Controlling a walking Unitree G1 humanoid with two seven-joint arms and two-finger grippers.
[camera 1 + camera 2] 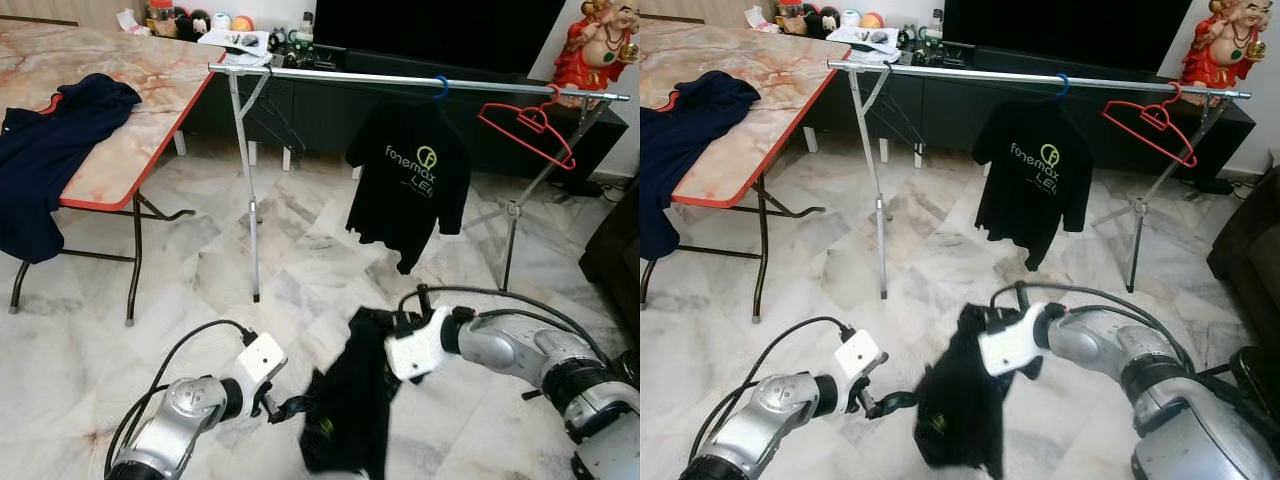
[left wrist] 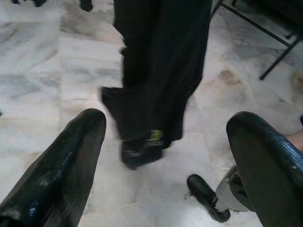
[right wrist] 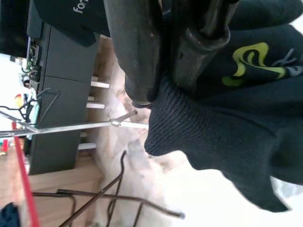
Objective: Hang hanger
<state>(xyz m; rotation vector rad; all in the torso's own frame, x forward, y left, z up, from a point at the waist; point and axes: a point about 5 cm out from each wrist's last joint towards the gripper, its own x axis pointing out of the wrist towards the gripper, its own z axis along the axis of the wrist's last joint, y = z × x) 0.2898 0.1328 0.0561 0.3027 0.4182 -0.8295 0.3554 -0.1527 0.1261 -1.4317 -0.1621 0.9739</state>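
The shirt's lower end (image 1: 338,437) is hanging limp and crumpled, so the black shirt (image 1: 357,382) will fold over and sag in bunched flaps when I lift it.
A black shirt (image 1: 350,410) hangs limp low over the marble floor, its collar pinched in my right gripper (image 1: 375,322). In the right wrist view the fingers (image 3: 142,47) clamp the ribbed collar (image 3: 189,123); whether a hanger is inside cannot be made out. My left gripper (image 1: 278,405) is open right next to the shirt's lower sleeve; in its wrist view the wide-apart fingertips (image 2: 85,132) frame the dangling shirt (image 2: 161,71). Ahead stands a silver clothes rail (image 1: 400,80) with a black printed T-shirt (image 1: 410,180) on a blue hanger (image 1: 440,87) and an empty red hanger (image 1: 525,125).
A folding table (image 1: 130,100) with a red edge stands at the left, a dark navy garment (image 1: 50,150) draped over it. The rail's legs (image 1: 250,220) stand on the floor ahead. A black TV cabinet (image 1: 320,110) lies behind, a dark sofa (image 1: 615,250) at right.
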